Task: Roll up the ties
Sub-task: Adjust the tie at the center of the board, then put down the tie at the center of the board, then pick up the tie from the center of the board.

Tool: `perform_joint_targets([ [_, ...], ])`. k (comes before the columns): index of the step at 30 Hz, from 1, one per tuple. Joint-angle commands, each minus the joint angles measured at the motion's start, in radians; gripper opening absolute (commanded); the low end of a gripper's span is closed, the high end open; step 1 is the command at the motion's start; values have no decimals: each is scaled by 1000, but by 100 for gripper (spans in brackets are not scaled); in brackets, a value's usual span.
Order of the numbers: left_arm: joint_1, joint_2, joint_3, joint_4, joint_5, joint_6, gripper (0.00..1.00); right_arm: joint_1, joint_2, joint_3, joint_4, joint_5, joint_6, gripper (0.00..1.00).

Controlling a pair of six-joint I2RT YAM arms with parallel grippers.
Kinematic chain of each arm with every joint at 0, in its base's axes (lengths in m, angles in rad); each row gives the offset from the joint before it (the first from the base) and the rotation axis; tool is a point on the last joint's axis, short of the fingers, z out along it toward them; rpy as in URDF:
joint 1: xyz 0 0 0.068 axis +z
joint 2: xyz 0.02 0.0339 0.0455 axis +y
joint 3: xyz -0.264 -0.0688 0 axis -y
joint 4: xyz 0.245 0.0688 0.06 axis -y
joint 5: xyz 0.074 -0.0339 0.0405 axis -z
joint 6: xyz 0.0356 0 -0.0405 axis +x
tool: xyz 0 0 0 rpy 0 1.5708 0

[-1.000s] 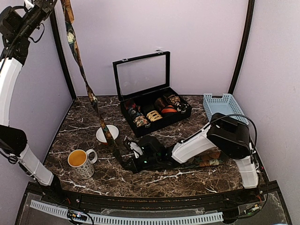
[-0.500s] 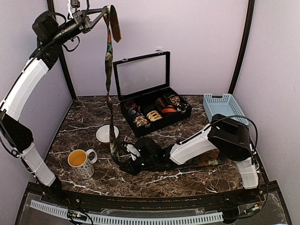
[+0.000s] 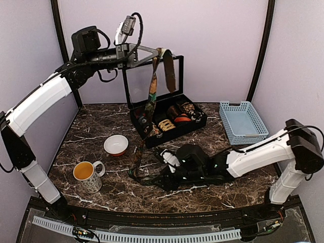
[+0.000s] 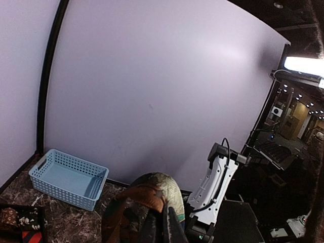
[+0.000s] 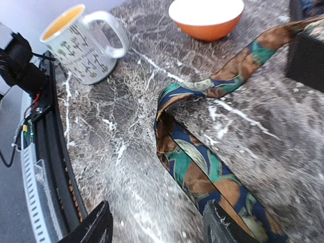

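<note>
The tie's upper end (image 3: 169, 69) is in my left gripper, high above the tie's fold. That gripper should put this end down by the box so my right gripper can take it.
A long tie (image 3: 151, 98) patterned in dark green, brown and blue hangs from my left gripper (image 3: 158, 54), held high in front of the black box. Its upper end folds over the shut fingers (image 4: 163, 223) as a brown and green loop (image 4: 152, 191). The lower part trails down past the box onto the marble and bends in a fold (image 5: 202, 167). My right gripper (image 3: 152, 180) sits low over that fold, open. In the right wrist view (image 5: 159, 228) the tie lies beyond the two fingers, passing beneath the right one (image 5: 223, 225), and neither finger presses on it.
An open black box (image 3: 167, 119) with a clear lid holds several rolled fabric coils. A blue basket (image 3: 243, 121) stands at the back right. A white and orange bowl (image 3: 116, 144) and a patterned mug (image 3: 88, 174) with an orange inside sit at the front left.
My left arm has swung right and lower, carrying the tie's top end towards the box. My right gripper has opened off the tie and shifted a little to the right.
</note>
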Motion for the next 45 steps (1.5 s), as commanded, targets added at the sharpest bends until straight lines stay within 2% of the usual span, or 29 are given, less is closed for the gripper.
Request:
perform_joint_targets([
  [1, -90, 88, 8, -118, -3, 126, 0, 18, -187, -121, 34, 132, -5, 62],
  [4, -149, 175, 66, -181, -36, 180, 0, 26, -362, -211, 23, 233, 15, 64],
  [8, -209, 325, 181, -180, -67, 165, 0, 26, -567, -296, -25, 393, 49, 69],
  [10, -231, 444, 304, -250, -103, 181, 0, 24, -647, -334, -35, 462, 69, 78],
  [12, -249, 538, 447, -352, -195, 224, 0, 21, -709, -372, -49, 547, 125, 97],
  [14, -250, 602, 547, -402, -308, 231, 6, 16, -765, -410, -49, 590, 165, 96],
  [16, -242, 628, 587, -437, -405, 256, 18, 11, -817, -443, -26, 585, 152, 96],
  [17, -236, 628, 588, -454, -435, 268, 29, 9, -836, -454, -16, 581, 132, 96],
  [19, -226, 620, 600, -526, -490, 297, 59, 2, -862, -445, -47, 594, 100, 96],
  [20, -220, 605, 593, -561, -521, 309, 69, -6, -860, -430, -78, 600, 84, 96],
  [22, -208, 550, 535, -620, -577, 342, 82, -24, -837, -389, -148, 606, 48, 99],
  [24, -207, 451, 384, -599, -653, 380, 86, -44, -786, -351, -190, 584, 3, 95],
  [27, -194, 215, 15, -373, -716, 361, 93, -97, -655, -256, -262, 500, -53, 86],
  [29, -156, 50, -223, -236, -698, 290, 95, -121, -549, -188, -300, 441, -82, 81],
  [32, -99, -93, -463, -124, -651, 207, 96, -149, -405, -100, -307, 372, -118, 74],
  [38, -92, -237, -691, -108, -718, 158, 95, -230, -128, 78, -290, 182, -173, 63],
  [45, -91, -346, -905, -56, -778, 79, 92, -243, 131, 242, -285, 42, -204, 58],
])
